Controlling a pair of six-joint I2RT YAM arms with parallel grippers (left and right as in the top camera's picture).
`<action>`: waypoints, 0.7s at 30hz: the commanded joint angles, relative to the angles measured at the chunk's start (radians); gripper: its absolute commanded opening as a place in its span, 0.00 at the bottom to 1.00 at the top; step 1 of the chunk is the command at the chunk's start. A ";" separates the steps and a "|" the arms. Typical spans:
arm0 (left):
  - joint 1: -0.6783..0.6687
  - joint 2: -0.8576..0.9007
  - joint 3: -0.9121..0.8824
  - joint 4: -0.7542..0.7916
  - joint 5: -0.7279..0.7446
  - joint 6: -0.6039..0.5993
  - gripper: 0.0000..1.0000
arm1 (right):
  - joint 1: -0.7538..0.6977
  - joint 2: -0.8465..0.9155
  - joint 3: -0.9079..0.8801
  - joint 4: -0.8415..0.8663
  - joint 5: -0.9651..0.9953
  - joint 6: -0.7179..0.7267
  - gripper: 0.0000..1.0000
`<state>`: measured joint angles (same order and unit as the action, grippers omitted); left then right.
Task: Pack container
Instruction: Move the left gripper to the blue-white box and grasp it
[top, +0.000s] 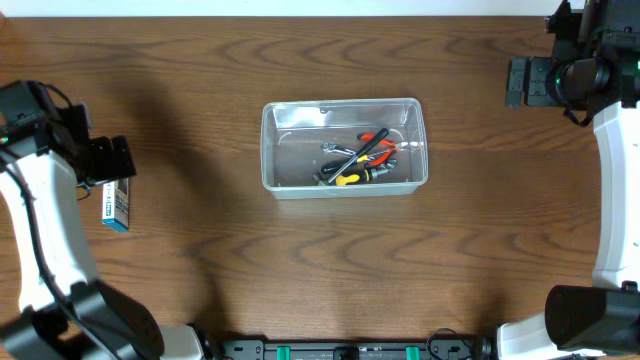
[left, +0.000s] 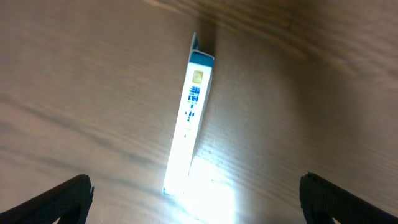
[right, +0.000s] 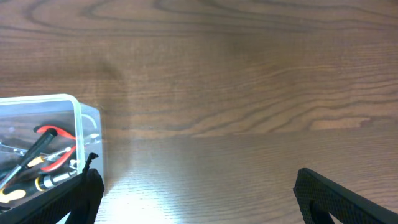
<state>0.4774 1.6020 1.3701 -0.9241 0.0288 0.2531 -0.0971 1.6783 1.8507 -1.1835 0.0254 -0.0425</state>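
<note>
I should keep lowering my left gripper's open fingers, which are in line with the blue-white box's narrow width (left: 191, 112), until they are on either side of its long sides (top: 116, 205), and then close them.
The clear plastic container (top: 280, 150) stands at the table's middle. It holds several hand tools (top: 360, 160) with red, yellow and black handles. Its corner shows in the right wrist view (right: 84, 121) with the tools (right: 46, 155) inside. A small blue-white box (top: 116, 206) lies at the far left; in the left wrist view (left: 191, 118) it lies lengthwise between the fingers. My left gripper (left: 196, 199) is open above the box, apart from it, and shows overhead (top: 100, 158). My right gripper (right: 199, 199) is open and empty over bare wood at the far right (top: 530, 82).
The table is dark wood (top: 320, 280). The left arm's white link (top: 40, 230) runs along the left edge and the right arm's white link (top: 615, 190) along the right edge. A black rail (top: 350, 350) lies at the front edge.
</note>
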 joint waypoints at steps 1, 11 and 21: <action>0.004 0.045 -0.010 0.043 0.015 0.083 0.98 | -0.007 0.002 -0.004 -0.004 -0.002 -0.039 0.99; 0.004 0.197 -0.010 0.092 0.016 0.208 0.98 | -0.016 0.002 -0.004 -0.023 0.013 -0.045 0.99; 0.037 0.349 -0.010 0.111 0.016 0.207 0.98 | -0.016 0.002 -0.004 -0.058 0.031 -0.045 0.99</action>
<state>0.4957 1.9213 1.3628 -0.8108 0.0429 0.4458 -0.1024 1.6783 1.8507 -1.2366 0.0441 -0.0738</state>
